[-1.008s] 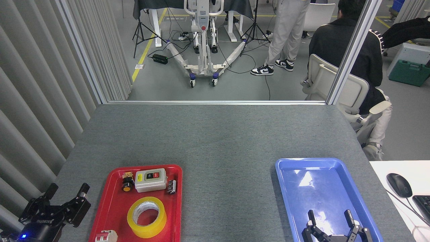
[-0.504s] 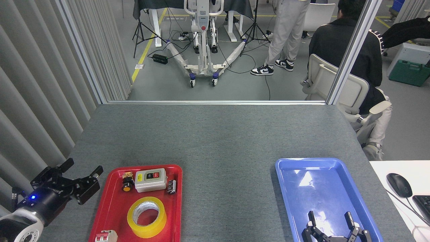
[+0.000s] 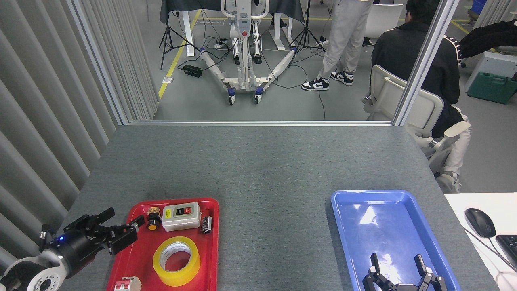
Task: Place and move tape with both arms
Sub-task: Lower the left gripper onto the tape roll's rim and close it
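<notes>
The yellow tape point(image 3: 177, 277) is lying flat and the red tray's bottom shows through the tape's white core point(image 3: 177, 261), so I expect empty tray underneath when I lift it.
The yellow tape point(image 3: 176, 261) lies flat in the near half of a red tray point(image 3: 139, 258) at the lower left, white core up. My left gripper point(image 3: 124, 216) is open over the tray's left rim, its fingers pointing right, a short way up and left of the roll and not touching it. My right gripper point(image 3: 398, 262) is open and holds nothing, low over the near end of a blue tray point(image 3: 351, 230) at the lower right. Only its fingers show above the bottom edge.
The red tray also holds a grey switch box point(image 3: 181, 216), a small black and orange button point(image 3: 153, 222), a small dark part point(image 3: 206, 224) and a red and white piece point(image 3: 127, 284). People and a chair point(image 3: 408, 105) are beyond the table's far edge. A mouse point(image 3: 479, 222) lies at right.
My left gripper has swung up and then right, from over the table's near left corner to over the red tray's left rim. The right gripper and the tape have stayed put.
</notes>
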Available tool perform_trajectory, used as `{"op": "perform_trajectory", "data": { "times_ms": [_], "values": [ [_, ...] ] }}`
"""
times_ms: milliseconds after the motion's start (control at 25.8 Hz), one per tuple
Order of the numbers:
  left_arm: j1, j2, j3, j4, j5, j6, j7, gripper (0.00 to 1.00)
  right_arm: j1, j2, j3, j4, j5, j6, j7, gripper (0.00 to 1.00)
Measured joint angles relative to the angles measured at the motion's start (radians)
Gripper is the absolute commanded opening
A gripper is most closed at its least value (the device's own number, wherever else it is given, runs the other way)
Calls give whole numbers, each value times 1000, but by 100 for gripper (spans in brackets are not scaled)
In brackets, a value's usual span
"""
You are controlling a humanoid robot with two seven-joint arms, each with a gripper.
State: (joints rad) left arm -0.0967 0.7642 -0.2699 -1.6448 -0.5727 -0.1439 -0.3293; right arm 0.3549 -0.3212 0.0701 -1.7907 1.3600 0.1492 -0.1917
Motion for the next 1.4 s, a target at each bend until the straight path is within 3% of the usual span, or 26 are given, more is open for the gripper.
{"op": "perform_trajectory", "data": {
  "times_ms": [310,543,1085,1395],
  "values": [
    [-64,-13,-104,2,9,98,-95,99,-4,1,3,0,4,2,8,100],
    [-132,-64,-143,37,18,115,-201,98,-9,2,12,-1,6,8,27,100],
    [-219,-58,-199,58,19,116,-365,98,-3,3,16,-1,7,10,42,100],
    [-299,-61,-325,125,19,118,-405,97,0,0,16,-1,7,9,39,100]
  ]
}}
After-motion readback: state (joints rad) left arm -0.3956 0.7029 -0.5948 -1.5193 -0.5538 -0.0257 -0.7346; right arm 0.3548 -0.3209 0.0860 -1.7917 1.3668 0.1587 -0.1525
